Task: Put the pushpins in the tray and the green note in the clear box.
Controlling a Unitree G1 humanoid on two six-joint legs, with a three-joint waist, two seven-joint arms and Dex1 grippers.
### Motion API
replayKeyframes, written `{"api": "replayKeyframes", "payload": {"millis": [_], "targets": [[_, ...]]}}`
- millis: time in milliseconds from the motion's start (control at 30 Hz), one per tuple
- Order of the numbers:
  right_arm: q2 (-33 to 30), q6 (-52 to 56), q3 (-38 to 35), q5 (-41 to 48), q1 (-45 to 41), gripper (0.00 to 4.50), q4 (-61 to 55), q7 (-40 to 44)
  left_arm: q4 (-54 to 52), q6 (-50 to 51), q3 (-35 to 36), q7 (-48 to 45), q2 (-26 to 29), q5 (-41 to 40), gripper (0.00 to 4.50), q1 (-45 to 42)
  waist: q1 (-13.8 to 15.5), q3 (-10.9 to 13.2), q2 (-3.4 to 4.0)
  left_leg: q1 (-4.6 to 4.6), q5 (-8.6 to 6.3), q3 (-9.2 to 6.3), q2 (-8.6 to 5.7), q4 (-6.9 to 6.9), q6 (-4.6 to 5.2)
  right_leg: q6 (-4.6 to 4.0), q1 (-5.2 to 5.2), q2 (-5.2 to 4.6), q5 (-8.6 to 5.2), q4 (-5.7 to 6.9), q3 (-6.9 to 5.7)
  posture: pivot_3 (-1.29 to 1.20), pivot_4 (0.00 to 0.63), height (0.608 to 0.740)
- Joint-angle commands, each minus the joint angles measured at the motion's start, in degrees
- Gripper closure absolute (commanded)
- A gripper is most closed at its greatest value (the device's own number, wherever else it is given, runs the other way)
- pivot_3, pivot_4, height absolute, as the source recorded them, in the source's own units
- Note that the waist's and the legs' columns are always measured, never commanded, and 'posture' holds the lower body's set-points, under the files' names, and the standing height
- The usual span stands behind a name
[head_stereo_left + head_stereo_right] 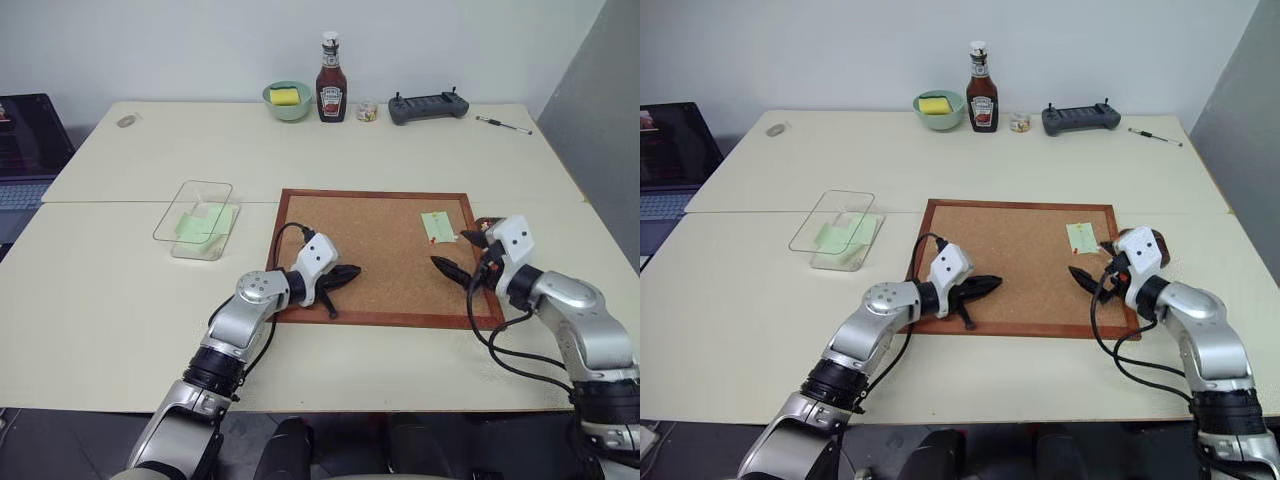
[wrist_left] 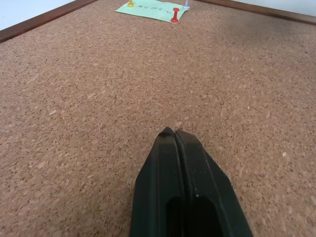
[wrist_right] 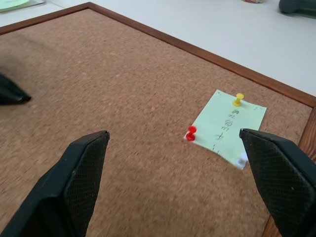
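The corners of the green note (image 3: pixel 228 127) will curl up away from the corkboard when the robot pulls out the pushpins and frees them, because the note's edges bow (image 3: pixel 216 152) a little between the pushpins.
The green note (image 3: pixel 224 126) is pinned near the right edge of the corkboard (image 1: pixel 380 270). The pushpins in it are a yellow one (image 3: pixel 238 99), a red one (image 3: pixel 191 132) and a pale one (image 3: pixel 242 160) at a corner. My right gripper (image 1: pixel 458 252) stands open just in front of the note, its fingers apart with nothing between them. My left gripper (image 1: pixel 345 275) is shut on nothing, low over the board's left part and pointing toward the note. The clear box (image 1: pixel 195 218) sits left of the board with pale green sheets inside. A sliver of the dark brown tray (image 1: pixel 488 223) shows behind my right gripper.
Along the table's far side stand a pale green bowl (image 1: pixel 287 99) with a yellow sponge, a ketchup bottle (image 1: pixel 331 80), a small jar (image 1: pixel 367 111), a grey controller (image 1: pixel 428 106) and a pen (image 1: pixel 503 124). A laptop (image 1: pixel 25 150) sits at the far left.
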Motion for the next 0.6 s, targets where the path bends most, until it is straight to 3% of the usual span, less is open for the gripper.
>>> {"api": "replayKeyframes", "payload": {"millis": [33, 300, 500, 600], "targets": [[1.63, 1.24, 0.41, -0.61, -6.35, 0.0, 3.91, -1.92, 1.04, -0.3, -0.86, -0.9, -0.99, 0.71, 4.45, 0.26, 0.02, -0.02, 0.03, 0.0, 0.0, 0.0, 0.0, 0.0, 0.0, 0.0, 0.0, 0.0, 0.0, 0.0, 0.0, 0.0, 0.15, 0.74], [4.88, -2.45, 3.68, -5.74, -19.44, 0.0, 22.7, -3.41, -0.4, 0.62, -1.15, -1.51, -1.51, 1.14, 4.45, 1.37, 0.03, -0.04, 0.06, -0.01, 0.0, -0.02, -0.04, -0.01, 0.0, 0.0, 0.0, -0.03, 0.0, -0.01, -0.02, 0.0, 0.15, 0.74], [5.95, -7.85, 3.44, -8.55, -24.49, 0.0, 33.87, -4.68, -1.35, 1.25, -0.8, -1.5, -1.38, 1.16, 4.45, 1.8, -0.06, -0.04, 0.06, -0.03, 0.0, -0.02, -0.07, -0.02, -0.01, 0.0, -0.02, -0.05, 0.0, -0.01, 0.0, 0.0, 0.15, 0.74], [6.13, -9.31, 3.13, -9.15, -25.63, 0.49, 36.94, -5.02, -1.72, 1.52, -0.78, -1.56, -1.29, 1.16, 4.5, 1.93, -0.1, -0.04, 0.07, -0.03, 0.0, -0.02, -0.06, -0.03, -0.01, 0.0, -0.02, -0.05, 0.0, 0.0, 0.0, 0.0, 0.15, 0.74]]}}
